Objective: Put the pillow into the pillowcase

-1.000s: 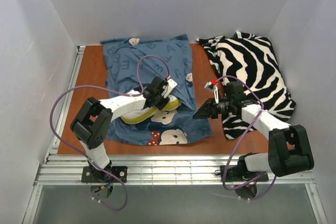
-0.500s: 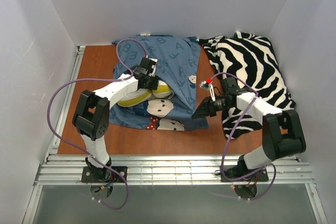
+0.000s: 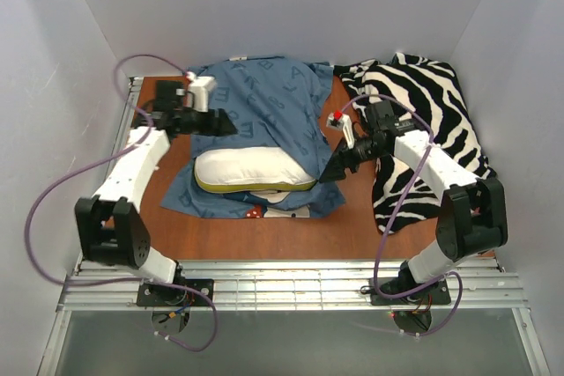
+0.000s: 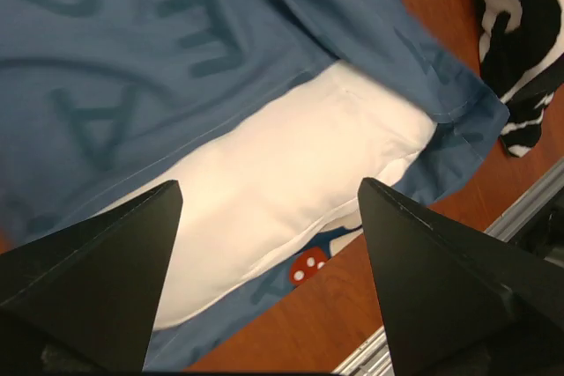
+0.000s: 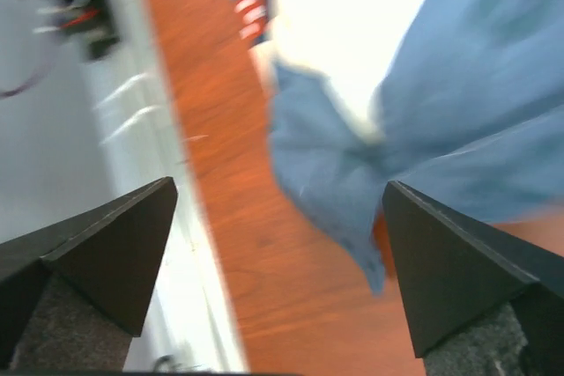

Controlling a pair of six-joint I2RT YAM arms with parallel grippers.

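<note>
Next, I pull the layer's near corner [image 3: 173,204] toward the bar with my left gripper, since only a short piece of the pillowcase's lower layer [image 3: 271,202] shows past the pillow's yellow edge.
The white pillow [image 3: 251,167], with a yellow lower edge, lies across the middle of the table on the lower layer of the blue pillowcase [image 3: 264,99]. The case's upper layer drapes over the pillow's far side [image 4: 291,160], and its lettered cloth [image 4: 132,50] fills the upper left of the left wrist view. My left gripper [image 3: 225,125] hangs open above the case's back-left part and holds nothing [image 4: 270,184]. Just right of the pillow's right end my right gripper [image 3: 330,172] is open and empty. In its blurred view [image 5: 279,184] it is over a blue corner [image 5: 335,182] and bare wood.
A black-and-white zebra-striped cloth [image 3: 423,121] is heaped at the back right, under the right arm. White walls close in the left, back and right. A metal rail [image 3: 291,279] runs along the near edge of the brown table [image 3: 352,226].
Both grippers have opened and let go of the pillowcase. The left arm swung out to the back left. More of the pillow now shows, and the case's top layer lies farther back.
</note>
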